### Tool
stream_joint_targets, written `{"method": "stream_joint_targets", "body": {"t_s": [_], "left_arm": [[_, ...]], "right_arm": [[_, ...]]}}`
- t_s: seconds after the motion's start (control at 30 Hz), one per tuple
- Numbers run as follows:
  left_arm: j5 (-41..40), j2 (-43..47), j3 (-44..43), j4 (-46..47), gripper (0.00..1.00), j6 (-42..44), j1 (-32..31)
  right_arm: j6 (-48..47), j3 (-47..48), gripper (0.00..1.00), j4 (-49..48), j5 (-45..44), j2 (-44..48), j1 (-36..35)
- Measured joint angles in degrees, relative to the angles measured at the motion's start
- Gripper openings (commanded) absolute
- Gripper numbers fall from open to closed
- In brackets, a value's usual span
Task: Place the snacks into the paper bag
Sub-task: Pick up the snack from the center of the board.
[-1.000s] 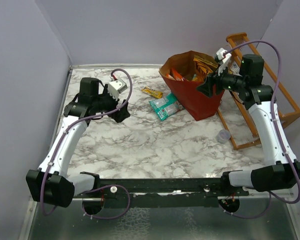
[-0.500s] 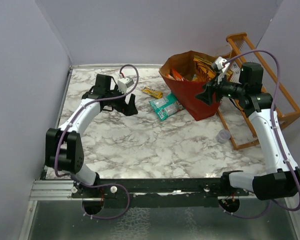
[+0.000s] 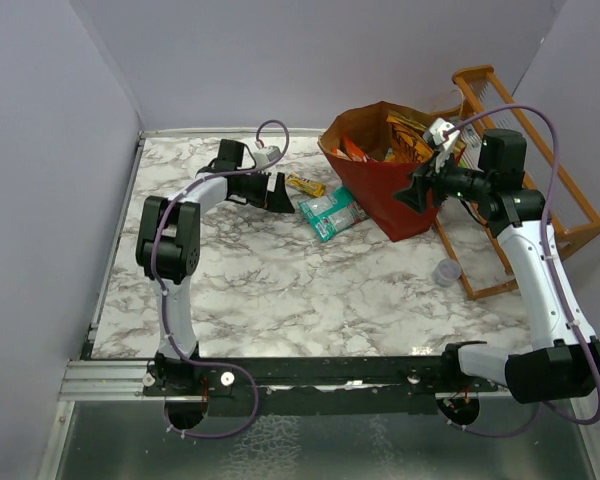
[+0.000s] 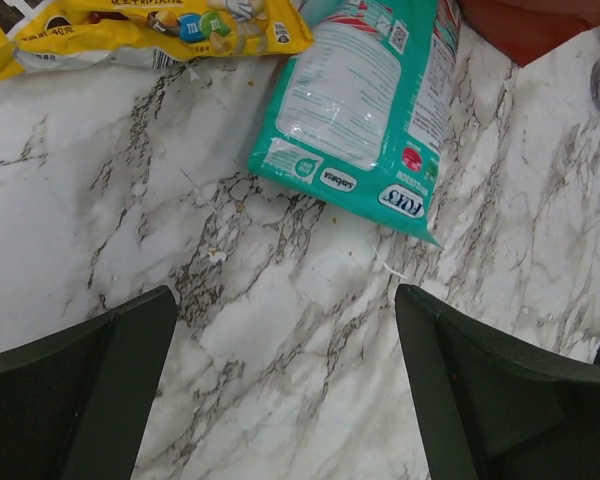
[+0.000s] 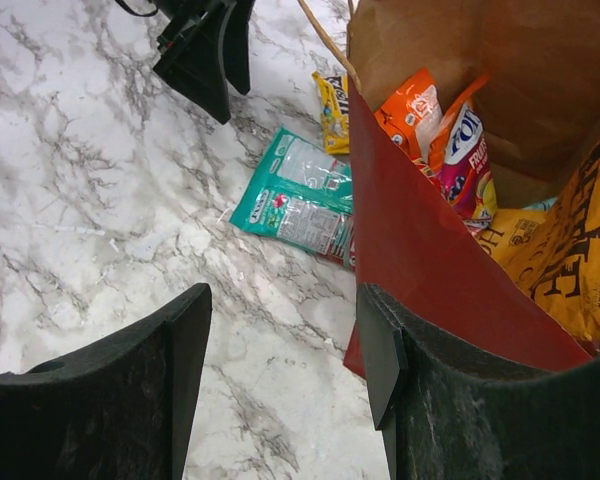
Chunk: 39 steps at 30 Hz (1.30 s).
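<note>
Next, my left gripper grabs the teal pouch by the pouch's edge [image 4: 278,128] and passes it over in front, because the paper bag [image 3: 378,195] is standing between the pouch and my right gripper.
The red paper bag [image 3: 395,200] stands at the back right with its brown inside [image 5: 540,60] showing. Several snacks fill it, among them an orange packet [image 5: 410,105], a pink pouch [image 5: 467,170] and a tan chip bag [image 5: 565,250]. A yellow candy packet [image 3: 305,184] [image 4: 130,30] and a teal pouch [image 3: 330,213] [image 4: 365,95] lie flat on the marble left of the bag. My left gripper [image 3: 276,192] [image 4: 285,385] hovers open just short of both, with nothing in it. My right gripper [image 3: 417,190] [image 5: 280,370] is open beside the bag's red outer wall, bare marble between its fingers.
An orange wooden rack [image 3: 540,190] leans at the far right behind the right arm. A small clear cup [image 3: 447,272] stands on the marble table [image 3: 310,290] near the rack's foot. Purple walls close the left, back and right sides.
My left arm has stretched forward and to the right, bringing its gripper close to the yellow packet and teal pouch, and its jaws have widened slightly. The right arm has hardly moved.
</note>
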<state>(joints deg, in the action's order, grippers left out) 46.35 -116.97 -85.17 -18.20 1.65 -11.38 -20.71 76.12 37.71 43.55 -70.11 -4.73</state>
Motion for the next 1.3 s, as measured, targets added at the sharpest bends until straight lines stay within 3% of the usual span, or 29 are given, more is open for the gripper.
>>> {"method": "stream_joint_targets", "body": {"t_s": [0.23, 0.77, 1.0, 1.23, 1.3], "left_arm": [[4.2, -9.0, -6.1, 2.7, 0.86, -4.5, -0.4], [8.4, -17.3, -13.4, 6.3, 0.49, -9.6, -3.6], [10.0, -17.9, -13.4, 8.5, 0.3, -11.1, -4.2], [11.0, -18.0, -13.4, 9.2, 0.01, -11.6, -4.5], [11.4, -18.0, -13.3, 9.1, 0.0, -11.2, -4.5]], "right_arm": [[-1.1, -0.8, 0.6, 0.0, -0.9, -0.1, 0.6], [-2.1, -1.0, 0.6, 0.0, -1.8, -2.6, 1.0], [-2.1, -1.2, 0.6, 0.0, -1.8, -2.6, 1.0], [-2.1, -1.7, 0.6, -0.1, -1.7, -2.6, 1.1], [-2.1, -2.1, 0.6, -0.1, -1.7, -2.4, 1.1]]}}
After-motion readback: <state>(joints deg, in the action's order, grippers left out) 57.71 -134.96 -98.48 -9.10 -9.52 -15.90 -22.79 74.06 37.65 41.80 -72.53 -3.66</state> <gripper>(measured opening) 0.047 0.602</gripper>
